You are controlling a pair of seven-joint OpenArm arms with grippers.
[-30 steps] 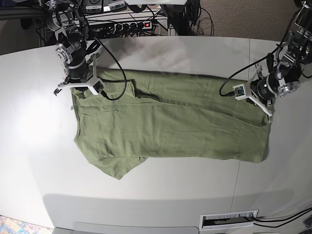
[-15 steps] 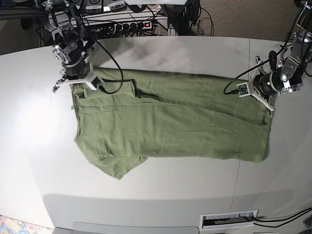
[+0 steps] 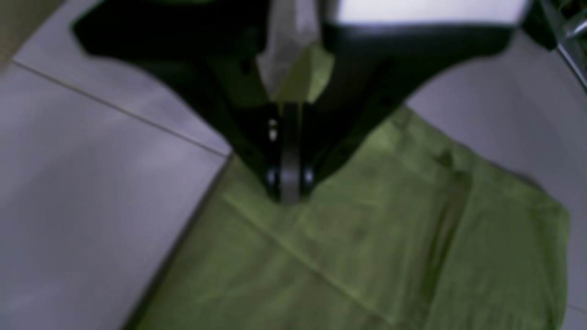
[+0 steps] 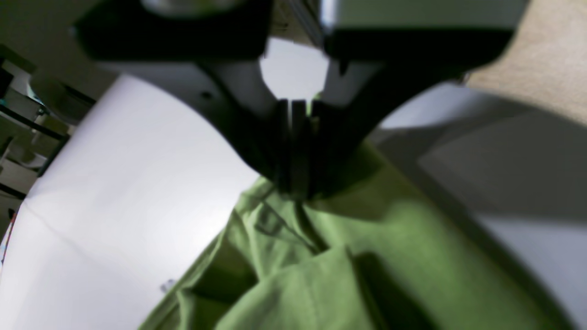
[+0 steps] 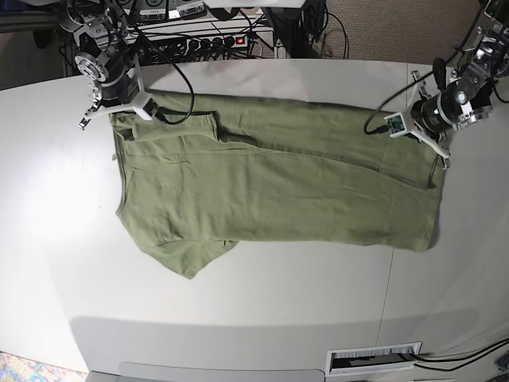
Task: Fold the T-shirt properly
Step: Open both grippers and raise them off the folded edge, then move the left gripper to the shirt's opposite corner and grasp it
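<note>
The T-shirt's near edge (image 5: 338, 105) is slanted and curved between my two grippers. I should pull both held corners back to straighten it before I take the T-shirt's far edge (image 5: 417, 246).
The green T-shirt (image 5: 270, 187) lies spread across the grey table (image 5: 262, 318), one sleeve folded under at the front left. My right gripper (image 5: 115, 113) is shut on the shirt's far left corner; in the right wrist view its closed fingers (image 4: 293, 151) pinch a bunched fold of the T-shirt (image 4: 321, 275). My left gripper (image 5: 438, 156) is shut on the far right edge. Up close in the left wrist view, that gripper (image 3: 289, 192) clamps the T-shirt (image 3: 367, 256), and green cloth shows between the fingers.
A power strip and tangled cables (image 5: 215, 40) sit behind the table's back edge. A table seam (image 5: 402, 119) runs front to back at the right. A slotted vent (image 5: 374, 358) lies at the front edge. Black cables trail from both arms.
Both grippers have drawn back toward the table's far edge, dragging the shirt's far edge with them. The whole shirt has shifted that way and is stretched flatter.
</note>
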